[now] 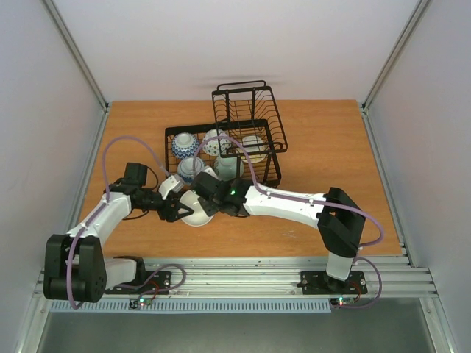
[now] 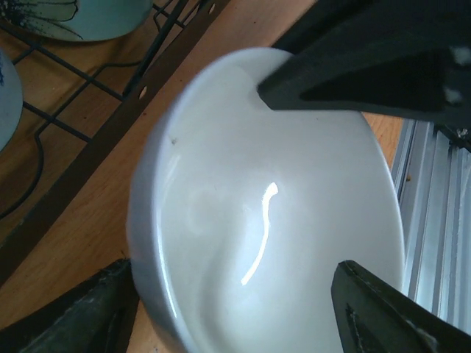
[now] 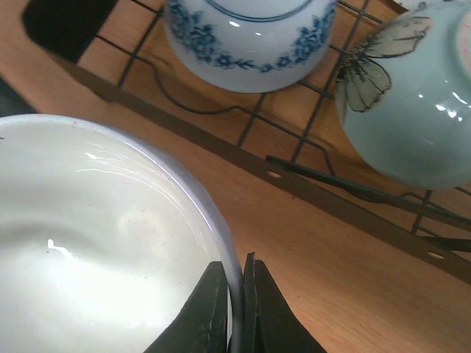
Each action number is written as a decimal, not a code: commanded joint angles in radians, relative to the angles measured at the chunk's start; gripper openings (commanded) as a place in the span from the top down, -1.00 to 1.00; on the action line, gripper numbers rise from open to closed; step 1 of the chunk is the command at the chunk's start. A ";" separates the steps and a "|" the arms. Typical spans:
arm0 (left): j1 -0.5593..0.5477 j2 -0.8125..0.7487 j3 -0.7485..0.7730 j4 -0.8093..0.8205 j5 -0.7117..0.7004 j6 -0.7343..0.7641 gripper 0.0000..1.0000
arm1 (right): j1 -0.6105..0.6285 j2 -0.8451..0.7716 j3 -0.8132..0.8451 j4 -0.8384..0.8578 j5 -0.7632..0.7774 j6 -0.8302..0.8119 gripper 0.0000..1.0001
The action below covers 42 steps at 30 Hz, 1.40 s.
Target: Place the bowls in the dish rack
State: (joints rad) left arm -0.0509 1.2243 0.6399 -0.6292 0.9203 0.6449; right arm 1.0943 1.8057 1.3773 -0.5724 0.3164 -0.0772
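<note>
My left gripper should hold the cream bowl while my right gripper takes the bowl's outer side, because the bowl faces up with my right gripper on its rim [image 3: 225,237].
A cream bowl [image 1: 196,213] is held up above the table just in front of the black wire dish rack [image 1: 274,170]. My right gripper [image 1: 209,200] is shut on the bowl's rim [image 3: 213,220], one finger inside and one outside [image 3: 235,268]. My left gripper [image 1: 176,207] is open at the bowl's left side; in the left wrist view [image 2: 232,276] one finger is outside the bowl wall [image 2: 243,184] and the other is over its inside. Several bowls stand in the rack's lower basket: blue-and-white ones [image 1: 184,145], a pale green one [image 1: 228,168] and a cream one [image 1: 255,147].
The rack's smaller raised basket [image 1: 249,107] stands at the back. The rack's front frame bar [image 3: 243,158] runs close behind the held bowl, with a blue-and-white bowl [image 3: 250,37] and a pale green butterfly bowl [image 3: 412,110] just beyond it. Metal rails [image 1: 243,273] edge the near side.
</note>
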 commanded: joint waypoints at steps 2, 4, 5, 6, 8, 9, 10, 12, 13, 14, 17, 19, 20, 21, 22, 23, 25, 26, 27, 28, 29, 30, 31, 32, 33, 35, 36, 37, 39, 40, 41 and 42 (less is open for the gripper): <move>-0.007 0.007 0.026 -0.005 0.003 0.025 -0.22 | 0.035 -0.001 0.060 0.032 0.018 -0.013 0.97; -0.009 0.007 0.029 -0.014 0.003 0.031 0.08 | 0.036 0.003 0.063 0.034 0.021 -0.015 0.97; -0.009 0.007 0.030 -0.016 0.003 0.035 0.27 | 0.038 0.005 0.064 0.035 0.019 -0.016 0.97; -0.010 0.008 0.030 -0.018 0.002 0.036 0.49 | 0.039 0.004 0.065 0.037 0.018 -0.016 0.97; -0.010 0.009 0.032 -0.019 -0.001 0.036 0.86 | 0.039 0.002 0.063 0.037 0.022 -0.017 0.97; -0.011 0.008 0.031 -0.018 -0.004 0.035 0.97 | 0.039 -0.001 0.062 0.037 0.026 -0.015 0.97; -0.011 0.005 0.030 -0.018 -0.006 0.035 0.99 | 0.039 -0.005 0.058 0.038 0.027 -0.013 0.97; -0.012 -0.002 0.031 -0.022 -0.008 0.036 0.99 | 0.039 -0.024 0.038 0.052 0.027 -0.008 0.97; -0.013 -0.005 0.033 -0.028 -0.009 0.039 0.99 | 0.039 -0.043 0.019 0.067 0.024 -0.004 0.97; -0.014 -0.012 0.034 -0.036 -0.007 0.042 0.99 | 0.041 -0.069 -0.011 0.093 0.018 0.003 0.91; -0.014 -0.041 0.027 -0.030 -0.006 0.043 0.99 | 0.039 -0.177 -0.141 0.215 -0.047 0.031 0.42; -0.014 -0.064 0.020 -0.024 -0.002 0.039 0.99 | 0.038 -0.252 -0.227 0.299 -0.118 0.059 0.12; -0.014 -0.075 0.016 -0.021 -0.001 0.038 0.99 | 0.038 -0.281 -0.266 0.339 -0.157 0.073 0.04; -0.014 -0.083 0.012 -0.017 0.001 0.036 0.99 | 0.037 -0.303 -0.302 0.383 -0.203 0.119 -0.03; -0.014 -0.089 0.008 -0.012 0.001 0.038 0.99 | 0.036 -0.316 -0.335 0.431 -0.243 0.150 -0.11; -0.014 -0.092 0.007 -0.011 0.000 0.038 0.99 | 0.036 -0.325 -0.364 0.476 -0.286 0.187 -0.20; -0.014 -0.092 0.007 -0.014 0.003 0.040 0.99 | 0.036 -0.327 -0.415 0.576 -0.360 0.227 -0.54; -0.014 -0.091 0.008 -0.017 0.006 0.044 0.99 | 0.036 -0.326 -0.446 0.636 -0.384 0.246 -0.61; -0.014 -0.091 0.007 -0.021 0.011 0.049 0.99 | 0.036 -0.323 -0.467 0.675 -0.393 0.262 -0.67; -0.014 -0.091 0.007 -0.025 0.015 0.053 0.99 | 0.036 -0.320 -0.485 0.706 -0.399 0.280 -0.71; -0.014 -0.093 0.006 -0.027 0.018 0.059 0.99 | 0.036 -0.317 -0.505 0.738 -0.405 0.298 -0.74; -0.014 -0.096 0.005 -0.028 0.020 0.061 0.99 | 0.036 -0.315 -0.526 0.777 -0.414 0.317 -0.76; -0.014 -0.101 0.003 -0.029 0.022 0.063 0.99 | 0.036 -0.311 -0.544 0.813 -0.425 0.335 -0.78; -0.014 -0.103 0.002 -0.027 0.023 0.065 0.99 | 0.036 -0.308 -0.563 0.852 -0.433 0.350 -0.80; -0.014 -0.106 0.000 -0.027 0.024 0.066 0.99 | 0.036 -0.306 -0.580 0.883 -0.438 0.363 -0.82; -0.014 -0.112 -0.001 -0.027 0.027 0.069 0.99 | 0.036 -0.306 -0.614 0.941 -0.443 0.385 -0.84; -0.014 -0.115 -0.003 -0.026 0.028 0.071 0.99 | 0.037 -0.306 -0.625 0.964 -0.449 0.396 -0.85; -0.014 -0.118 -0.004 -0.027 0.028 0.071 0.99 | 0.038 -0.303 -0.636 0.985 -0.456 0.401 -0.86; -0.014 -0.119 -0.006 -0.024 0.025 0.073 0.99 | 0.041 -0.299 -0.646 1.007 -0.462 0.414 -0.87; -0.014 -0.119 -0.006 -0.023 0.023 0.072 0.99 | 0.043 -0.297 -0.646 1.008 -0.463 0.415 -0.88; -0.014 -0.116 -0.005 -0.022 0.022 0.070 0.99 | 0.045 -0.294 -0.647 1.008 -0.465 0.418 -0.88; -0.014 -0.115 -0.004 -0.023 0.022 0.070 0.99 | 0.047 -0.291 -0.650 1.014 -0.467 0.421 -0.89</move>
State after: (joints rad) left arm -0.0673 1.1278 0.6384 -0.6628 0.8833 0.7078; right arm 1.1332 1.4979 0.7395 0.3435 -0.1287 0.2996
